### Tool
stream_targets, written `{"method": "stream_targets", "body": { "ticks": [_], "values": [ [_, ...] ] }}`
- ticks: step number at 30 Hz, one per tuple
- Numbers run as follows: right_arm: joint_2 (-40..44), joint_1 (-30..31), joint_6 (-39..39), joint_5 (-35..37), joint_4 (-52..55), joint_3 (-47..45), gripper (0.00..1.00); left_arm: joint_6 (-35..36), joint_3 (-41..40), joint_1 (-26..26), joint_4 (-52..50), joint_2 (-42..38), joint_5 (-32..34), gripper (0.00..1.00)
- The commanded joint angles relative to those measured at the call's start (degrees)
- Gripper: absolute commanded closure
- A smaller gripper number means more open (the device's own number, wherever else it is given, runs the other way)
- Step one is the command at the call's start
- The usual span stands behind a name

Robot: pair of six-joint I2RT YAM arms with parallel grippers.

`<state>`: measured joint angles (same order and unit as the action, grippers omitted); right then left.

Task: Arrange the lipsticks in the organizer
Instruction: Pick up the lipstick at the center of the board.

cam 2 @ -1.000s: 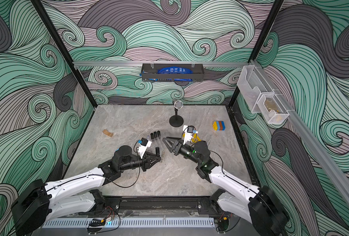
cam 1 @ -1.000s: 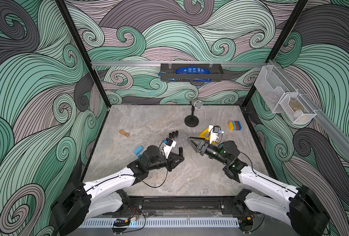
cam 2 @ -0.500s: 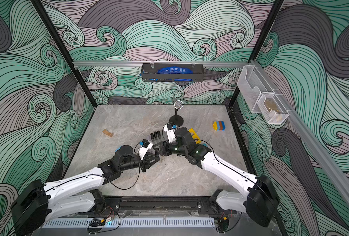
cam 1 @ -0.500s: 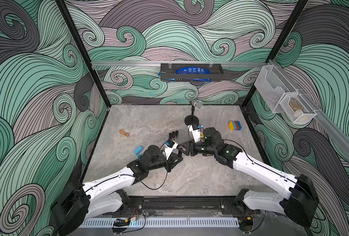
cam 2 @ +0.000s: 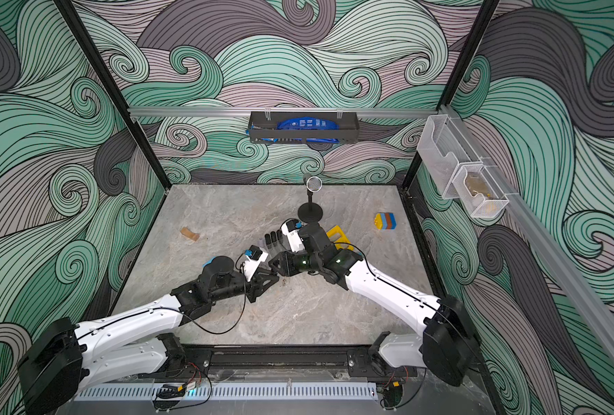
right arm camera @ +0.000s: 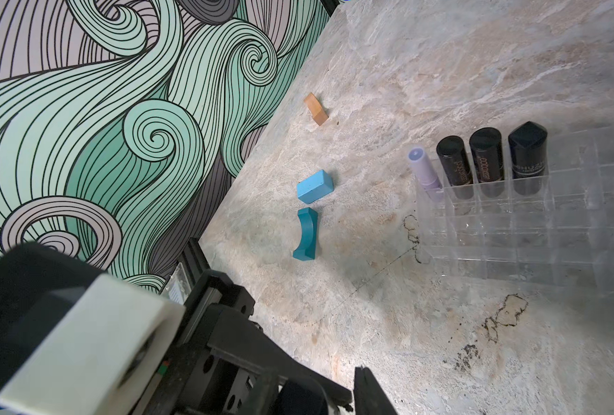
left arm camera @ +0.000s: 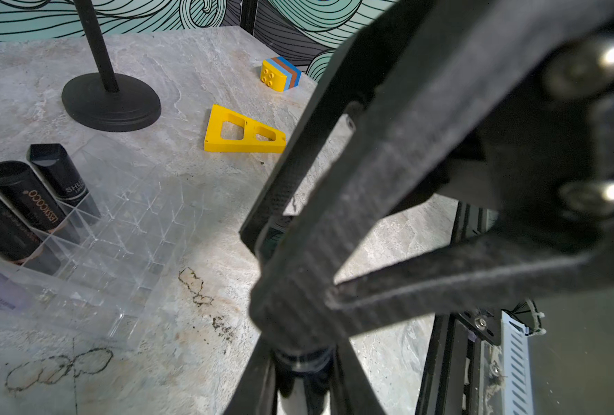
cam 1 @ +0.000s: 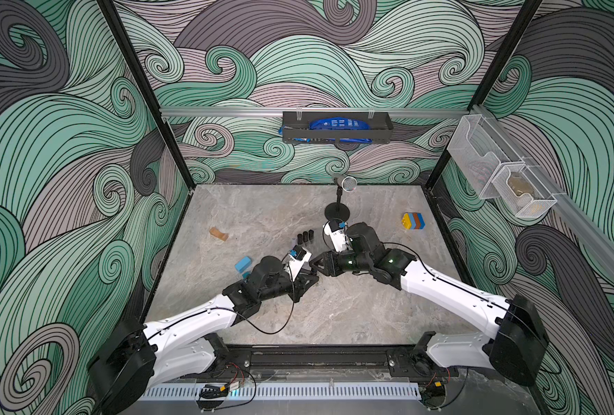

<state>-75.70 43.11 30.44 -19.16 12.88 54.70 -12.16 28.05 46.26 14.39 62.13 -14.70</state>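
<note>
Both of the robot's grippers are on one black lipstick (left arm camera: 304, 383), so next the left gripper opens and moves away before the right gripper stands the lipstick in the organizer, in the end row's free slot (right arm camera: 567, 164).
The clear organizer (right arm camera: 550, 230) (left arm camera: 129, 230) stands mid-table. Three black lipsticks (right arm camera: 485, 154) (cam 1: 305, 236) and a lilac lipstick (right arm camera: 424, 169) stand upright in its end row. My left gripper (cam 1: 312, 280) (left arm camera: 303, 381) is shut on another black lipstick (left arm camera: 303, 363) with a silver band, just in front of the organizer. My right gripper (cam 1: 314, 266) (right arm camera: 316, 395) meets it tip to tip. Its fingers (right arm camera: 370, 391) straddle the free end of that lipstick (right arm camera: 302, 399), and a narrow gap shows on one side.
A yellow triangular frame (left arm camera: 242, 134) lies right of the organizer, with a stack of coloured blocks (cam 1: 413, 221) beyond it. A black microphone stand (cam 1: 337, 215) rises behind the organizer. Two blue blocks (right arm camera: 314, 187) (right arm camera: 305, 233) and a brown block (cam 1: 218, 233) lie to the left.
My right arm swung in from the right to the table's middle. Its gripper came up to the left gripper's tip and narrowed around the held lipstick. The left arm stayed put.
</note>
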Motion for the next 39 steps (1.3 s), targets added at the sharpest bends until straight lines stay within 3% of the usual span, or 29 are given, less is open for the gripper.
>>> {"method": "stream_targets", "body": {
  "ticks": [1,12,18,20,25,27,28,32,36,39],
  "values": [
    [-1.1,0.17,1.23,-1.28,-0.69,0.13,0.62,1.04,2.57,0.1,-0.56,-0.89,2.06,1.0],
    [-3.17,0.55,1.84,-1.91,-1.15,0.51,0.61,0.93,3.61,0.06,-4.13,-1.03,5.94,1.0],
    [-3.4,0.53,2.12,-1.13,-2.06,0.1,0.74,0.48,4.6,0.06,-6.37,-1.23,6.95,0.97],
    [-3.32,0.49,2.16,-0.55,-2.65,0.03,0.77,0.14,4.6,0.08,-6.61,-1.67,7.06,0.89],
    [-3.02,-0.06,2.78,0.69,-4.64,-0.01,0.8,-0.44,5.32,0.12,-9.99,-4.31,8.33,0.57],
    [-2.53,-1.52,3.13,1.26,-5.82,-0.49,0.8,-1.04,5.87,0.06,-14.22,-6.94,12.53,0.47],
    [-2.2,-3.02,3.42,2.07,-7.2,-1.14,0.81,-2.48,5.93,0.06,-16.62,-7.97,17.75,0.43],
    [-0.19,-6.28,3.96,14.44,-16.97,-5.81,0.83,-6.47,7.83,-2.92,-28.89,-11.39,33.39,0.32],
    [0.47,-4.3,-1.31,34.27,-33.42,-12.12,0.86,-9.87,8.88,-7.81,-33.83,-11.51,33.17,0.32],
    [-4.97,-2.95,-5.94,40.85,-43.3,-12.65,0.87,-9.92,8.42,-8.19,-32.48,-11.77,31.44,0.32]
  ]
}}
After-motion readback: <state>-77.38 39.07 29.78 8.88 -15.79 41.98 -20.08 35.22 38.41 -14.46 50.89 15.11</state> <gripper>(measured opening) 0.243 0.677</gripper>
